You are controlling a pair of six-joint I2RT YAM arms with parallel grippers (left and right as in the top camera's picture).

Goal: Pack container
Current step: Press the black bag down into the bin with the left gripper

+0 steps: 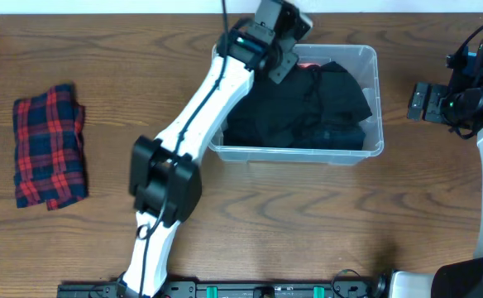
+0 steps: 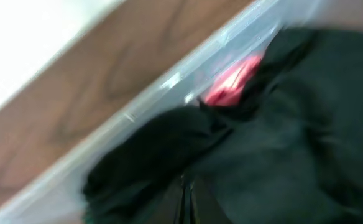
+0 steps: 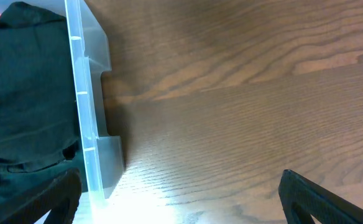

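Next, my left gripper pushes the black clothing [image 1: 295,106] down along the container's near side [image 1: 262,142] before packing the plaid cloth, because the clothing is bunched up in the clear plastic container.
The clear plastic container [image 1: 374,99] stands at the back centre of the table, filled with black clothing [image 1: 324,103]; a bit of red fabric [image 2: 234,84] shows at its far wall. My left gripper [image 1: 279,60] hangs over the middle of the tub's far side. In the blurred left wrist view its fingers [image 2: 186,202] are pressed together just above the black clothing, with nothing seen between them. My right gripper [image 1: 417,101] is wide open and empty over bare table, right of the tub; the right wrist view shows the tub wall [image 3: 82,112] at the left.
A folded red and blue plaid cloth [image 1: 50,145] lies on the wooden table [image 1: 291,215] at the far left. The left arm stretches diagonally from the front edge to the tub.
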